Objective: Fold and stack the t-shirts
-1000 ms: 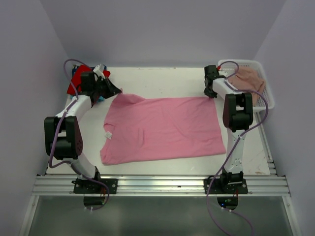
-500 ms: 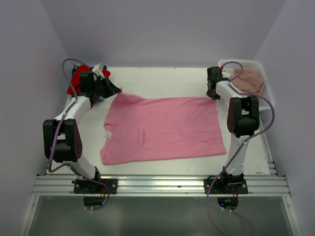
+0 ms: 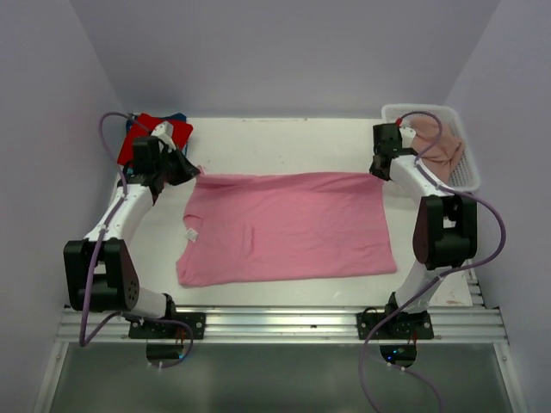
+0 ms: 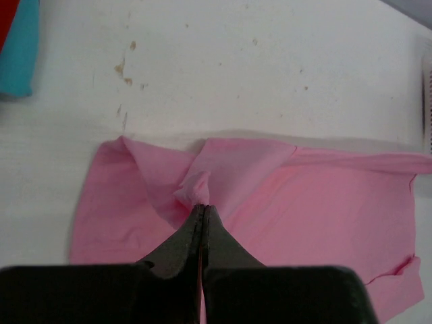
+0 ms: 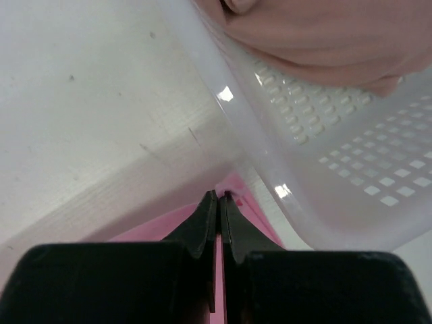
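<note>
The pink t-shirt's far edge (image 3: 293, 178) is stretched straight between the robot's grippers, so the right gripper needs to go on carrying its corner toward the t-shirt's near edge (image 3: 379, 274) until the fold is flat.
A pink t-shirt (image 3: 284, 225) lies across the middle of the white table, its far edge held up off it. My left gripper (image 3: 195, 170) is shut on its far left corner, which bunches up at the fingertips in the left wrist view (image 4: 201, 206). My right gripper (image 3: 376, 172) is shut on the shirt's far right corner, pinching a small pink fold in the right wrist view (image 5: 219, 194). The shirt's far edge is pulled straight between the two grippers. A folded red shirt over a blue one (image 3: 155, 135) sits at the far left corner.
A white plastic basket (image 3: 463, 168) holding a dusty pink garment (image 3: 437, 144) stands at the far right, right beside my right gripper; its wall fills the right wrist view (image 5: 317, 169). Purple walls enclose the table on three sides.
Both grippers have moved outward and nearer with the shirt's far corners, the left one leftward, the right one rightward. The far edge, slanted and bunched before, is now straight and taut.
</note>
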`<state>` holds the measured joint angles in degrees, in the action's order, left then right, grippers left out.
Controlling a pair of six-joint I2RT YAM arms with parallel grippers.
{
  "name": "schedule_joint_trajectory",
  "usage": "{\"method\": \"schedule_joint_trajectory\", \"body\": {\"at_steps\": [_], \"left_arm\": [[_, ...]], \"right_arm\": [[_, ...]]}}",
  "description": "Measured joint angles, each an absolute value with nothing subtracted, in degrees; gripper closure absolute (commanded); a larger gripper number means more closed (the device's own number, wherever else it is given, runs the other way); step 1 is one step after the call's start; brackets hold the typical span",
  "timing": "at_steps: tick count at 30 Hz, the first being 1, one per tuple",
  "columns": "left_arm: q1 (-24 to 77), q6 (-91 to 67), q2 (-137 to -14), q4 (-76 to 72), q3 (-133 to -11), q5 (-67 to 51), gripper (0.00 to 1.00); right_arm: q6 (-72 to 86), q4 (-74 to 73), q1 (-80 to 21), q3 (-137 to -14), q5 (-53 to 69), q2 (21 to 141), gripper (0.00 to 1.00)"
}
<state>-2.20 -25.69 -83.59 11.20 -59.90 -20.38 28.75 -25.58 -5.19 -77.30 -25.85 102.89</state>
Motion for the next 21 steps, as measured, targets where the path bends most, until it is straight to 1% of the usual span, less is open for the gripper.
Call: {"method": "schedule_joint_trajectory", "body": {"at_steps": [6, 12, 16, 21], "left_arm": [[-2.2, -25.1, -78.0, 16.3, -53.3, -19.0, 1.0], [-2.2, -24.1, -71.7, 19.5, -49.6, -18.2, 1.0], [-2.2, -23.4, -70.2, 20.6, -47.7, -17.7, 1.0], [-2.2, -23.2, -68.8, 22.4, -43.6, -17.5, 1.0]], "right_arm": [[29.6, -27.3, -5.7, -68.7, -25.5, 99.2, 1.0], [30.6, -29.8, -7.0, -60.9, -24.7, 93.0, 1.0], [30.9, -31.1, -7.6, -59.1, -24.7, 89.5, 1.0], [30.9, -32.5, -7.9, -59.0, -25.4, 88.4, 1.0]]}}
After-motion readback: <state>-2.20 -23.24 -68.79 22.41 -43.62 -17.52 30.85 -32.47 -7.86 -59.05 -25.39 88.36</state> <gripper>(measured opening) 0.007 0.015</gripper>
